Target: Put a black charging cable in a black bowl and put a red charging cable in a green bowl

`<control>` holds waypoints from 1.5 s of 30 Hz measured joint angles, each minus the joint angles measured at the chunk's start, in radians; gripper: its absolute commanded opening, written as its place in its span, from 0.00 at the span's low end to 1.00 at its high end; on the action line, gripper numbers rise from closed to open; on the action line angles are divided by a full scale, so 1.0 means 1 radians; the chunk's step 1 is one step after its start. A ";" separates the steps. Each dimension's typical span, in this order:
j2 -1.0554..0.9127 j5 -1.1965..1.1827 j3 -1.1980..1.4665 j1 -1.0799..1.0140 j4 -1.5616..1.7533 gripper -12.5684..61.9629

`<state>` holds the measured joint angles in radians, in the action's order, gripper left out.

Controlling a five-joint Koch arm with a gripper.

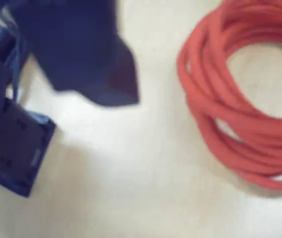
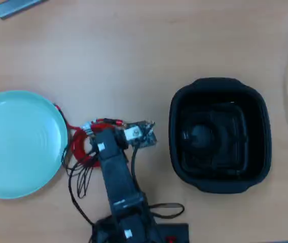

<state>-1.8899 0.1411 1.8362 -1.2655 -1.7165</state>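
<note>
The red charging cable (image 1: 208,79) rests in overlapping loops (image 1: 245,131), so I expect the coil to come along as one loose, sagging bundle when I raise it.
The red charging cable (image 1: 215,109) lies coiled on the pale table at the right of the blurred wrist view. My gripper (image 1: 84,116) is over it, its dark jaws wide apart with the cable between them, holding nothing. In the overhead view the gripper (image 2: 91,139) hangs over the red charging cable (image 2: 78,144), just right of the pale green plate (image 2: 2,131), which holds nothing. The black bowl (image 2: 258,126) stands at the right. A dark lump sits on its bottom, and I cannot tell whether that is the black charging cable.
The arm's own thin black wires (image 2: 82,179) loop on the table beside the arm base (image 2: 129,228). A grey adapter (image 2: 14,7) lies at the far left corner. Bare wood lies between the arm and the black bowl.
</note>
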 measured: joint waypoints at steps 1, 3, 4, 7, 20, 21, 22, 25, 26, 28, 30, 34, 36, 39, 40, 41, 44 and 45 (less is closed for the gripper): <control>-0.006 0.000 0.020 0.002 0.000 0.83; -0.006 0.000 0.049 0.008 0.000 0.83; -0.006 0.000 0.058 0.020 0.003 0.83; -0.006 -0.008 0.060 0.103 0.026 0.83; 0.055 -0.086 0.146 0.258 0.173 0.83; 0.067 -0.086 0.163 0.264 0.192 0.83; 0.080 -0.086 0.178 0.275 0.207 0.83; 0.112 -0.086 0.221 0.290 0.250 0.83; 0.117 -0.084 0.232 0.290 0.262 0.83; 0.126 -0.084 0.252 0.290 0.285 0.83; 0.140 -0.084 0.285 0.291 0.311 0.83; 0.184 -0.084 0.298 0.291 0.370 0.78; 0.192 -0.084 0.296 0.288 0.380 0.67; 0.193 -0.086 0.296 0.282 0.397 0.41; 0.193 -0.086 0.296 0.279 0.408 0.31; 0.193 -0.086 0.296 0.272 0.416 0.21; 0.193 -0.083 0.296 0.230 0.419 0.06; 0.193 -0.086 0.296 0.222 0.417 0.08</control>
<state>-1.6966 0.0552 2.1322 -1.0431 -1.2993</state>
